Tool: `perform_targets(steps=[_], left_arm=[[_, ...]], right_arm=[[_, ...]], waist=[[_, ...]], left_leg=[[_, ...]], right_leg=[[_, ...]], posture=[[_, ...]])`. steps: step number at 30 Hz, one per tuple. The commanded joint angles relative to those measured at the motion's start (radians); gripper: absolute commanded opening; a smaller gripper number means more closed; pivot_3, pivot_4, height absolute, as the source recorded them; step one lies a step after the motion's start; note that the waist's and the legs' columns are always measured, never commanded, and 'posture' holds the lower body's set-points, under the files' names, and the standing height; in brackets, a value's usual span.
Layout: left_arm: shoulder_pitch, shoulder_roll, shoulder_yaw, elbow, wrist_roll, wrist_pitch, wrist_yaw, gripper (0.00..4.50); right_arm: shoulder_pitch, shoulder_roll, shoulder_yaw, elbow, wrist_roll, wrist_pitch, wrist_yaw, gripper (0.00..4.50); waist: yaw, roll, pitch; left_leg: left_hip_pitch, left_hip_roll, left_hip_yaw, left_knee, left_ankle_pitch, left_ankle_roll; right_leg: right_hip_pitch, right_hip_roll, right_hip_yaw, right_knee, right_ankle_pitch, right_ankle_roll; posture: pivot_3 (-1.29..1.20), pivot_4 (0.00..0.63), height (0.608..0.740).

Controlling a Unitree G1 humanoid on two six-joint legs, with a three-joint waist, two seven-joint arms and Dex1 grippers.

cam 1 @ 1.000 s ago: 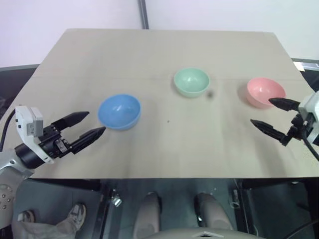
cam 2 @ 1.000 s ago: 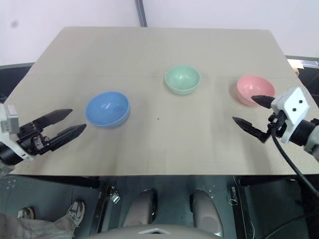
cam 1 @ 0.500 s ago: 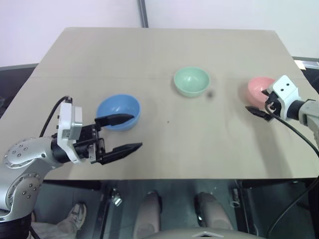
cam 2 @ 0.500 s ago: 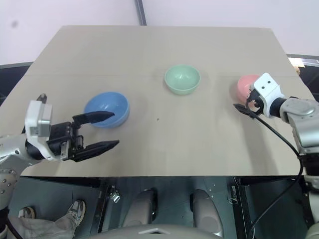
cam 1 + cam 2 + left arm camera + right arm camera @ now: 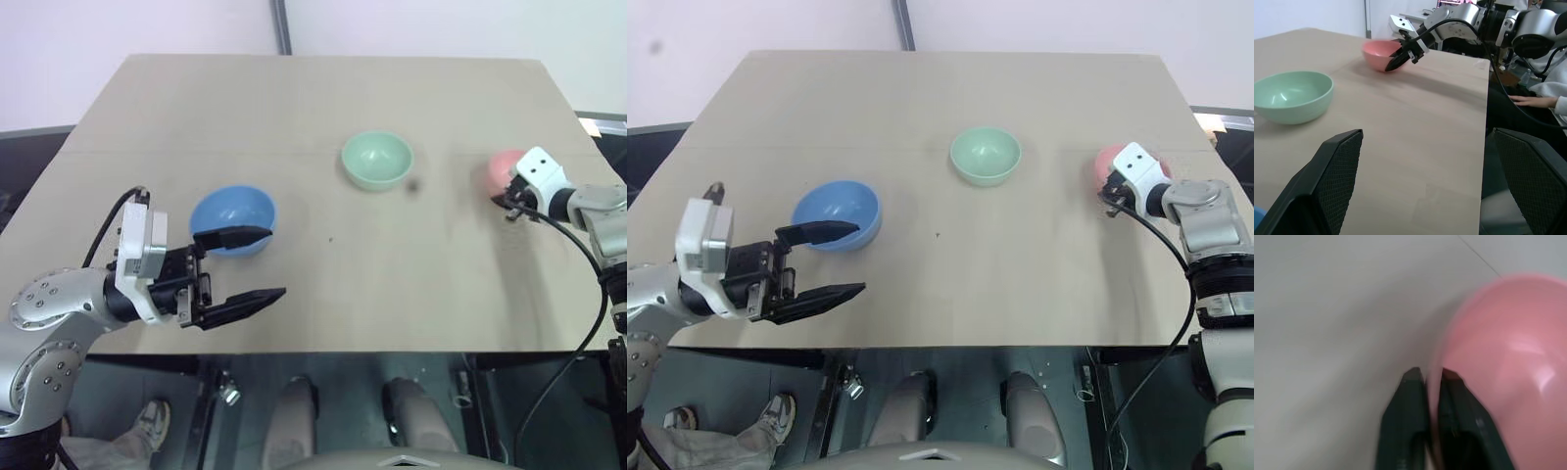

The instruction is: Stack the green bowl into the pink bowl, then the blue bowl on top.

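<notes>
The pink bowl's rim (image 5: 1435,384) is between my right gripper's fingers and the space (image 5: 355,233) in front of the green bowl is clear, so it should keep going there and let go.
Three bowls stand on the tan table (image 5: 323,88): the blue bowl (image 5: 230,208) at the left, the green bowl (image 5: 376,160) in the middle, the pink bowl (image 5: 500,166) at the right. My right gripper (image 5: 1432,374) is shut on the pink bowl's (image 5: 1508,347) near rim, one finger inside and one outside; its wrist hides part of that bowl. My left gripper (image 5: 277,261) stands open just in front of the blue bowl, pointing right, its far finger over the bowl's near rim, with nothing between the fingers. The left wrist view also has the green bowl (image 5: 1290,95) and the gripped pink bowl (image 5: 1376,51).
The table's front edge runs just below my left gripper. A person's hand (image 5: 1528,100) rests past the table's right side. A shoe (image 5: 152,421) is on the floor under the front left corner. A dark pole (image 5: 282,26) rises behind the table.
My right gripper reached forward to the pink bowl and shut on its rim. My left arm swung right to the blue bowl's front, then held still, open.
</notes>
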Motion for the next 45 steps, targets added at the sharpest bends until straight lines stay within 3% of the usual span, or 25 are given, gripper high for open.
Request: perform_targets(steps=[1, 5, 15, 25, 31, 35, 38, 41, 45], left_arm=[[0.009, -0.017, 0.025, -0.023, -0.007, -0.027, 0.011, 4.5], [0.021, -0.037, 0.039, -0.02, -0.027, -0.029, 0.018, 4.5], [0.095, -0.072, 0.078, -0.002, -0.021, -0.055, 0.027, 4.5], [0.15, -0.082, 0.137, 0.007, -0.016, -0.073, 0.033, 4.5], [0.172, -0.089, 0.155, -0.008, -0.018, -0.078, 0.049, 4.5], [0.175, -0.094, 0.149, -0.012, -0.012, -0.083, 0.059, 4.5], [0.168, -0.096, 0.139, -0.012, -0.006, -0.09, 0.069, 4.5], [0.161, -0.098, 0.137, -0.008, -0.003, -0.095, 0.075, 4.5], [0.156, -0.105, 0.13, -0.004, 0.003, -0.098, 0.083, 4.5]], right_arm=[[0.05, -0.027, -0.039, -0.179, 0.05, -0.056, 0.089, 0.07], [0.154, -0.033, -0.062, -0.468, 0.133, 0.072, 0.14, 0.07], [0.286, 0.055, -0.006, -0.953, 0.208, 0.341, 0.036, 0.07], [0.252, 0.227, 0.173, -0.943, 0.119, 0.306, -0.061, 0.07], [0.222, 0.257, 0.22, -0.958, 0.135, 0.3, -0.011, 0.07], [0.204, 0.247, 0.327, -0.929, 0.054, 0.23, 0.027, 0.07], [0.183, 0.265, 0.359, -0.874, 0.006, 0.17, 0.017, 1.36], [0.168, 0.304, 0.271, -0.894, 0.078, 0.198, 0.007, 2.62], [0.087, 0.334, 0.093, -0.941, 0.294, 0.336, 0.053, 2.62]], waist=[[0.001, 0.0, 0.0], [0.0, 0.0, 0.0], [0.002, 0.0, 0.0], [0.001, -0.001, -0.001], [0.002, -0.001, -0.001], [0.001, -0.001, -0.001], [0.001, -0.001, -0.001], [0.002, -0.002, -0.001], [0.002, -0.002, -0.001]], left_leg=[[0.0, 0.0, 0.0, 0.0, 0.0, 0.0], [0.0, 0.0, 0.0, 0.0, 0.0, 0.0], [0.001, 0.0, 0.0, 0.001, 0.0, 0.0], [0.001, 0.0, 0.0, 0.001, 0.0, 0.0], [0.001, 0.001, 0.0, 0.001, 0.0, 0.0], [0.001, 0.001, 0.0, 0.001, 0.0, 0.0], [0.001, 0.001, 0.0, 0.001, 0.0, 0.0], [0.001, 0.001, 0.0, 0.001, 0.0, 0.0], [0.001, 0.001, 0.0, 0.001, 0.0, 0.0]], right_leg=[[0.0, 0.0, 0.0, 0.0, 0.0, 0.0], [0.0, 0.0, 0.0, 0.0, 0.0, 0.0], [0.0, 0.0, 0.0, 0.002, 0.0, 0.0], [0.0, 0.0, 0.0, 0.001, 0.0, 0.0], [0.0, 0.0, 0.0, 0.001, 0.0, 0.0], [0.0, 0.001, 0.0, 0.001, 0.0, 0.0], [0.0, 0.001, 0.0, 0.001, 0.0, 0.0], [0.0, 0.001, 0.0, 0.002, 0.0, 0.0], [0.0, 0.001, 0.0, 0.002, 0.0, 0.0]], posture=[[0.0, 0.15, 0.74], [0.0, 0.15, 0.74], [0.0, 0.15, 0.74], [0.0, 0.15, 0.74], [0.0, 0.15, 0.74], [0.0, 0.15, 0.74], [0.0, 0.15, 0.74], [0.0, 0.15, 0.74], [0.0, 0.15, 0.74]])
